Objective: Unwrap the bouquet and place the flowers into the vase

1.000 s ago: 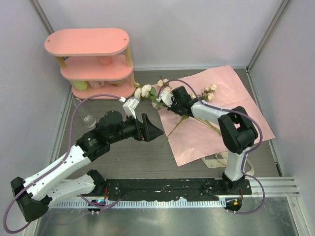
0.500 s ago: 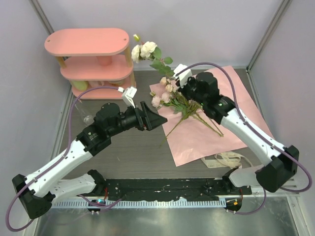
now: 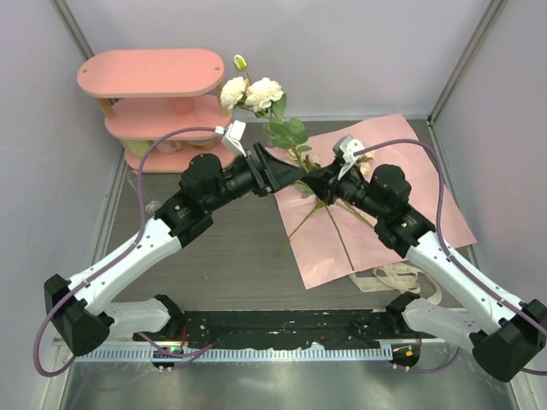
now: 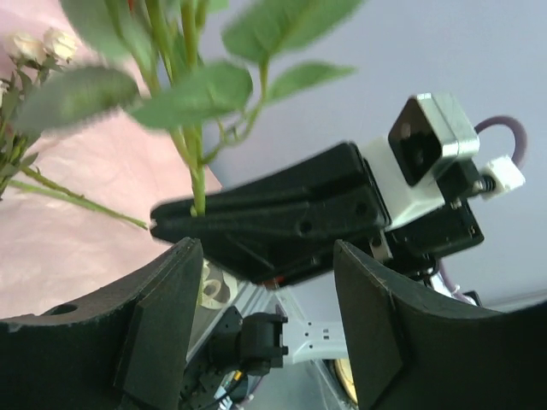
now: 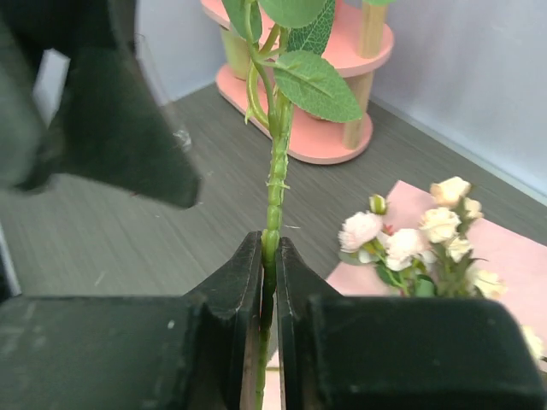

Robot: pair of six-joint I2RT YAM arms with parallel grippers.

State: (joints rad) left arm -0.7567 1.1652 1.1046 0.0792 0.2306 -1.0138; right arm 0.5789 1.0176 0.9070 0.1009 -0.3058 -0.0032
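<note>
The vase (image 3: 153, 207) is far from my right gripper, which is holding the rose sprig, so next my left gripper grabs the stem (image 5: 276, 181) below the leaves and puts it in.
My right gripper (image 3: 318, 183) (image 5: 272, 248) is shut on the green stem (image 5: 275, 171) of a rose sprig and holds it upright. Its cream blooms (image 3: 253, 92) stand high over the table's back, by the shelf. My left gripper (image 3: 286, 173) (image 4: 265, 316) is open and points at the right gripper's fingers, close to the stem (image 4: 198, 184) but not around it. The other flowers (image 5: 402, 243) lie on the opened pink wrapping paper (image 3: 410, 162), their stems (image 3: 338, 231) fanned toward the front. The clear glass vase (image 3: 151, 207) stands at the left, half hidden by my left arm.
A pink three-tier shelf (image 3: 162, 77) with cups on it stands at the back left. The cream ribbon (image 3: 395, 278) lies coiled at the paper's near edge. Grey walls close in the left, right and back sides.
My right arm lifted one rose sprig off the paper and swung it upright toward the middle. My left gripper moved right and back to meet it, its jaws narrowing a little.
</note>
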